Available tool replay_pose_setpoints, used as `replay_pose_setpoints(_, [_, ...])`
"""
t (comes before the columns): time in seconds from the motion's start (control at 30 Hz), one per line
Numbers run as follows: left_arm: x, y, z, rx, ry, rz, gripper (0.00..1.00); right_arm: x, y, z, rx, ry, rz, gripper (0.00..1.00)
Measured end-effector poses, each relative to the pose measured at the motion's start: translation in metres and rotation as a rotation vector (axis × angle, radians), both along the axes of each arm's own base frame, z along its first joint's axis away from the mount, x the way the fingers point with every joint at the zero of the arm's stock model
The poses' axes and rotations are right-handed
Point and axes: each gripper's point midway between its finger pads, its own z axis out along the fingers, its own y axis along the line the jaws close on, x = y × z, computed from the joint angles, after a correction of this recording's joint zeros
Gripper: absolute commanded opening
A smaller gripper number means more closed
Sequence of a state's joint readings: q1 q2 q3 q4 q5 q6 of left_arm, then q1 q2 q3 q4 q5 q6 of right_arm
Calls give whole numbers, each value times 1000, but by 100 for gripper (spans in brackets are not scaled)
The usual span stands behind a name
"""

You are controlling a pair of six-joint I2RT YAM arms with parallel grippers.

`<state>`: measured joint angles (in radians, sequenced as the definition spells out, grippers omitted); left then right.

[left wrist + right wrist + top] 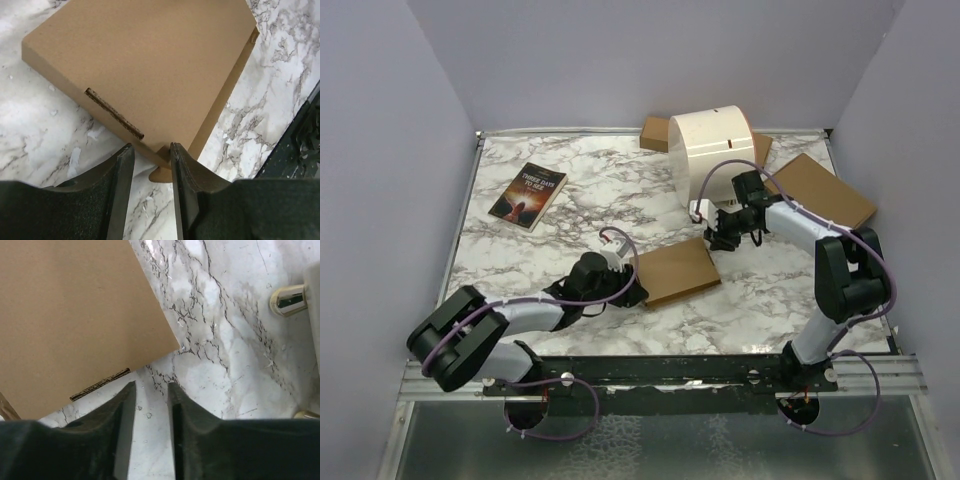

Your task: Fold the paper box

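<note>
The paper box's front flap [686, 294] sticks out below the lid, and my left gripper can reach just one end, so next my right gripper pinches the opposite front corner [719, 281].
The paper box [680, 272] lies flat and closed on the marble table [570, 240], a thin brown cardboard rectangle. In the left wrist view the paper box [145, 65] shows a slot in its side wall and a small rounded tab [161, 174] sticking out under its near corner. My left gripper [152, 147] is open with that corner and tab between its fingers, the tab against the right finger. In the top view the left gripper [638, 290] sits at the box's left edge. My right gripper [151, 385] is open over bare marble just off the box's far right corner [172, 342], holding nothing.
A book [528, 194] lies at the back left. A white cylinder [712, 150] stands at the back centre, with a gold foot [287, 299] near my right gripper [722, 240]. A larger brown cardboard box [820, 190] lies at the back right, with another brown piece [655, 133] behind the cylinder.
</note>
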<state>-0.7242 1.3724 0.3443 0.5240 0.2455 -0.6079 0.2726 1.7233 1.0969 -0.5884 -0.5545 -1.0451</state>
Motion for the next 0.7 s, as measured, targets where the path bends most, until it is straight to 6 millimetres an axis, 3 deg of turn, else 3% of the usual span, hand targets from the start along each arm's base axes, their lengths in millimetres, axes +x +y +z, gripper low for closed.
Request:
replay_pose_setpoints(0.13, [-5,10,11,-10,-17,37,45,0,-3,13,-12,-42,-2,58])
replay_pose_setpoints(0.3, [2,21,54,-79,-133,112,48,-14,0,61,56,-174,91,97])
replay_pose_setpoints(0.4, [-1,30,63,-117,-156,150,48,-44,10,75,126,-263,257,100])
replay_pose_setpoints(0.5, [-11,40,51,-141,-100,195,47,-83,12,54,165,-274,404,99])
replay_pose_setpoints(0.57, [-19,45,39,-160,-40,226,46,-108,12,29,171,-248,482,100])
replay_pose_setpoints(0.7, [-33,53,25,-208,57,291,46,-121,8,6,161,-259,531,100])
